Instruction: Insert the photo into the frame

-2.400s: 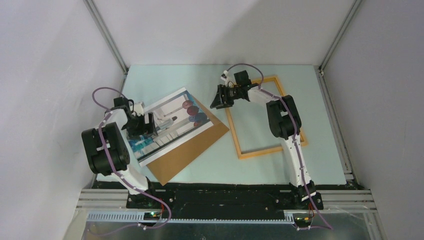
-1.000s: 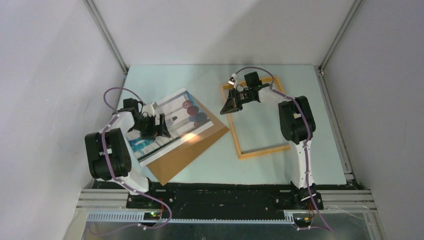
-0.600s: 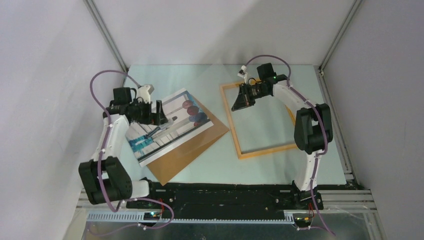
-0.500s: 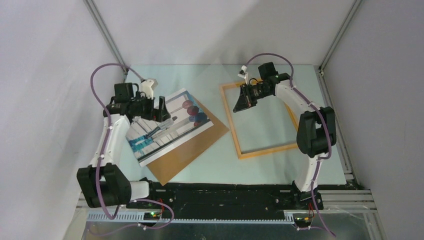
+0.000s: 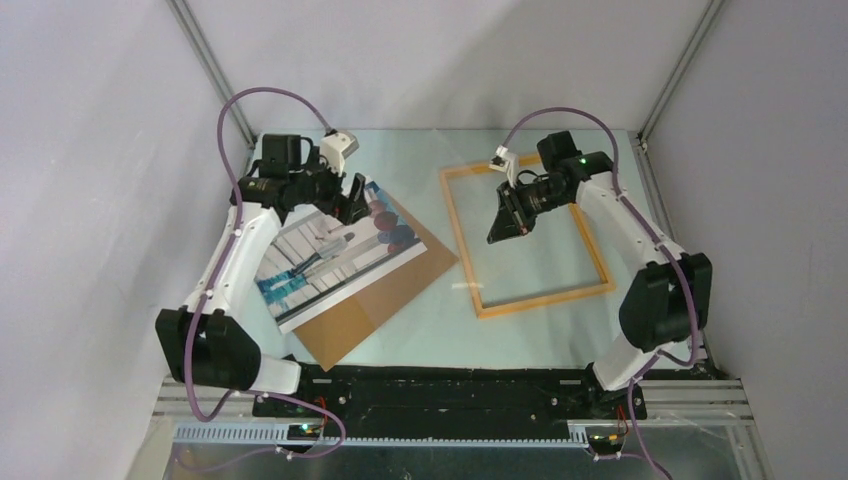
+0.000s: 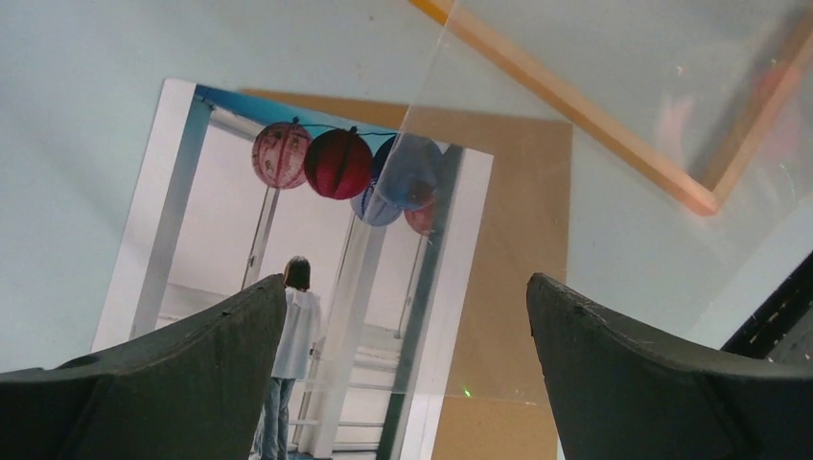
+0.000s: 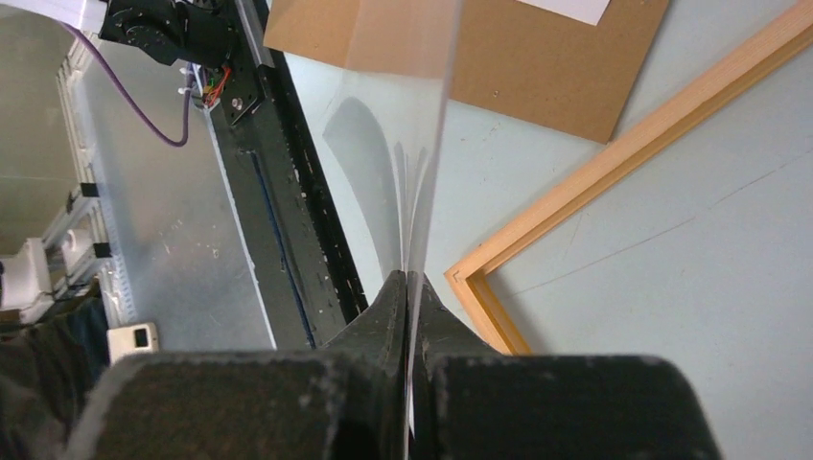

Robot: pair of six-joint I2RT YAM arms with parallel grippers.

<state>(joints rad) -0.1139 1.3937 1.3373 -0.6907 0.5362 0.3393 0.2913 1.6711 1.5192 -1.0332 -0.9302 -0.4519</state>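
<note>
The clear sheet's loose end (image 6: pixel 422 335) reaches in between the open fingers of my left gripper. I should keep moving them around its edge (image 6: pixel 422 393) until they pinch the sheet.
The photo (image 5: pixel 330 255) lies face up on a brown backing board (image 5: pixel 385 295) at the left of the table. Above the photo's far end hovers my left gripper (image 5: pixel 350 200), open and empty; in the left wrist view its fingers (image 6: pixel 192 374) straddle the photo (image 6: pixel 288 220) without touching it. The orange-yellow frame (image 5: pixel 470 240) lies flat on the right. Raised over the frame's opening, my right gripper (image 5: pixel 500 225) is shut on the edge of a thin clear sheet (image 7: pixel 403 125), seen edge-on in the right wrist view between the fingers (image 7: pixel 383 307), above the frame's corner (image 7: pixel 479 287).
The clear sheet reaches leftwards from the right gripper and hangs partly over the board (image 7: pixel 537 57) and the photo. Grey enclosure walls stand on three sides. The black base rail (image 5: pixel 450 385) runs along the near edge.
Both arms have stretched out. The left gripper rose off the photo and moved to its far end. The right gripper carried the clear sheet rightwards over the frame's inside.
</note>
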